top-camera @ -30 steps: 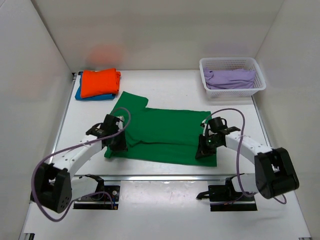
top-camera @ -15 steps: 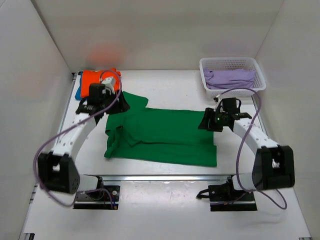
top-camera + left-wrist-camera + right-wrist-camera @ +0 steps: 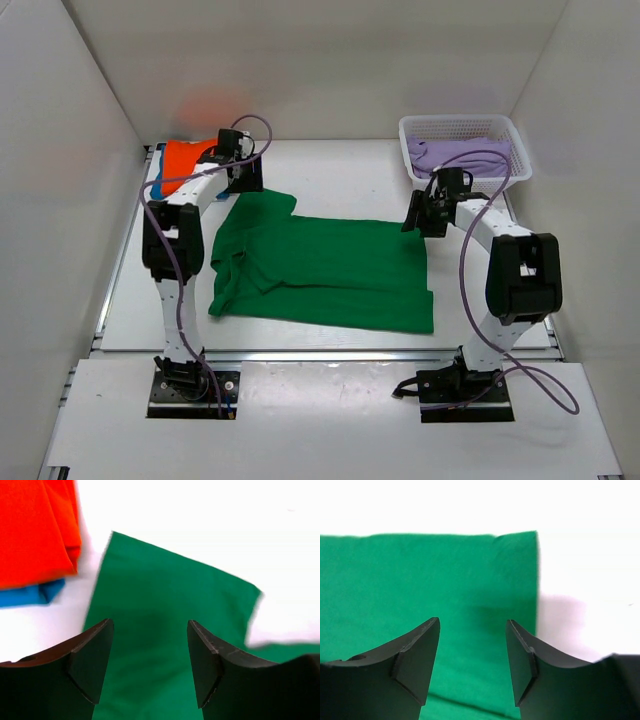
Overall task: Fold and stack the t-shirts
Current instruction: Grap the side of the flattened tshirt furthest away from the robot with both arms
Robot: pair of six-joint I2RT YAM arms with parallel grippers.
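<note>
The green t-shirt's far edge (image 3: 350,221) is flat and loose, so it will fold over when I bring it closer, and the t-shirt's near part (image 3: 350,306) will stay in place.
A bright green t-shirt (image 3: 320,270) lies spread flat mid-table, its near part folded over and a sleeve sticking out at the far left. My left gripper (image 3: 244,178) hovers open over that sleeve (image 3: 165,605); nothing sits between its fingers (image 3: 92,665). An orange t-shirt (image 3: 185,160), folded, rests on a folded blue t-shirt (image 3: 158,186) at the far left, both also in the left wrist view as orange cloth (image 3: 35,530) and blue cloth (image 3: 30,594). My right gripper (image 3: 416,217) hangs open above the green shirt's far right corner (image 3: 515,565).
A white plastic basket (image 3: 520,165) holding lilac cloth (image 3: 460,155) stands at the far right. White walls enclose the table on three sides. Both arm bases sit at the near edge.
Both grippers have opened and swung from the green shirt's near edge to its far edge. The shirt lies about as before.
</note>
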